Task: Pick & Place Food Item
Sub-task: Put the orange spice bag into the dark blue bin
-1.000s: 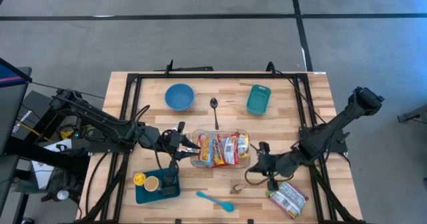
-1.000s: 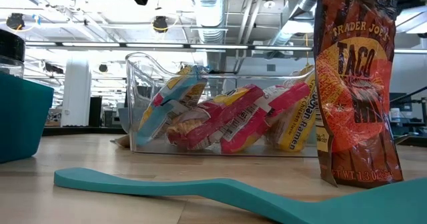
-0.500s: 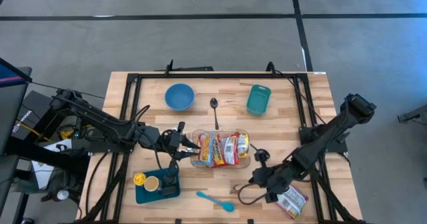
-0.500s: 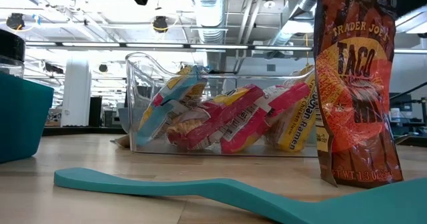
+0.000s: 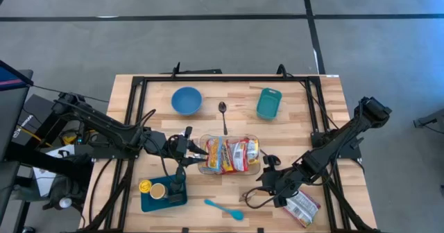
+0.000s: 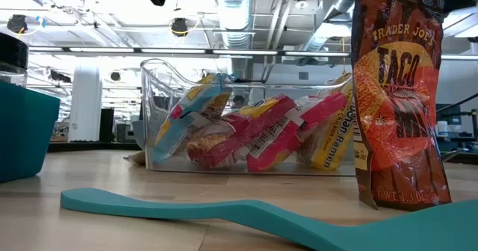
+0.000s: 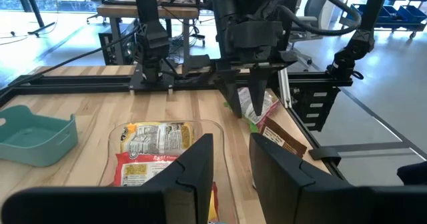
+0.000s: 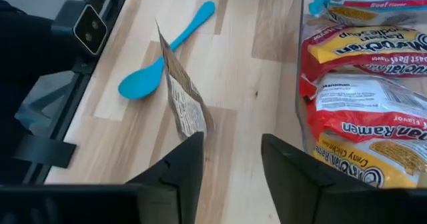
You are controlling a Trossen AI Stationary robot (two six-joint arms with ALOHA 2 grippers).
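The taco seasoning packet's nearest corner (image 8: 201, 129) is in front of one finger, so next my right gripper moves over and straddles the packet's upright edge (image 8: 190, 104) before it closes.
An orange taco seasoning packet (image 6: 399, 101) stands on its lower edge on the table, near the front edge (image 5: 244, 197). In the right wrist view it shows edge-on (image 8: 181, 94). My right gripper (image 5: 268, 183) is open just to the packet's right, and the packet's nearest corner lies just ahead of one fingertip (image 8: 230, 141). A clear container (image 5: 229, 137) in the middle of the table holds several ramen packs (image 8: 360, 91). My left gripper (image 5: 194, 151) is open over the container's left end (image 7: 230, 144).
A teal spoon (image 5: 223, 209) lies near the front edge, left of the packet. A teal tray (image 5: 163, 193) with cups is at the front left. A blue bowl (image 5: 186, 100), a metal spoon (image 5: 223, 115) and a teal tub (image 5: 269, 103) are at the back. A ramen pack (image 5: 300, 206) lies at the front right.
My right gripper has moved toward the table's left and near edge, closer to the taco packet. The packet and the container have stayed where they were.
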